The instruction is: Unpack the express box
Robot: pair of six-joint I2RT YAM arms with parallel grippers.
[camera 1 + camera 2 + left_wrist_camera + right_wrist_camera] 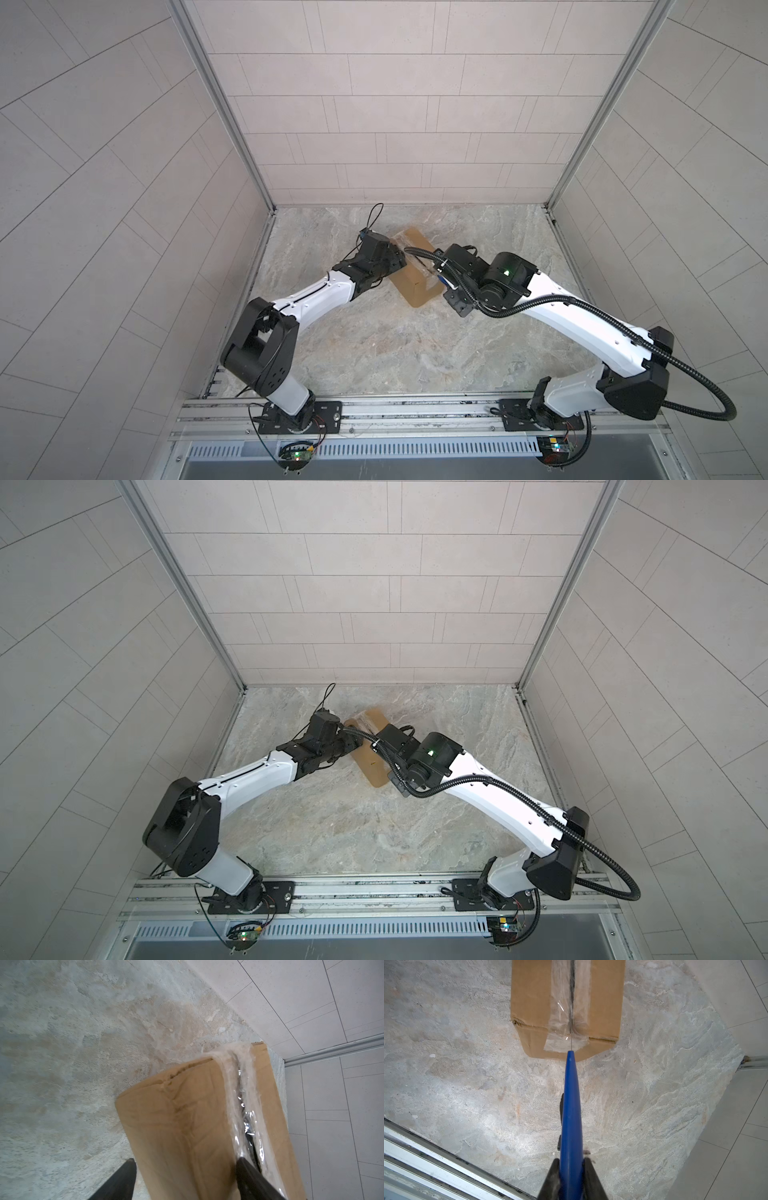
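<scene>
My right gripper should withdraw while my left gripper turns the box around, since the cut reaches the box's near end and the box's far end points away.
The express box is a brown carton lying aslant on the marbled table, back of centre, between both arms. Clear tape runs along its flap seam, with a dark line down the middle. My left gripper is open and straddles one long half of the box: one finger beside its outer wall with a sliver of table between, the other on top at the seam. My right gripper is shut on a blue-handled cutter. Its thin blade tip meets the tape at the box's near end.
The marbled table is enclosed by tiled walls on three sides, with metal corner posts. An aluminium rail carrying both arm bases runs along the front edge. A black cable hose loops off the right arm.
</scene>
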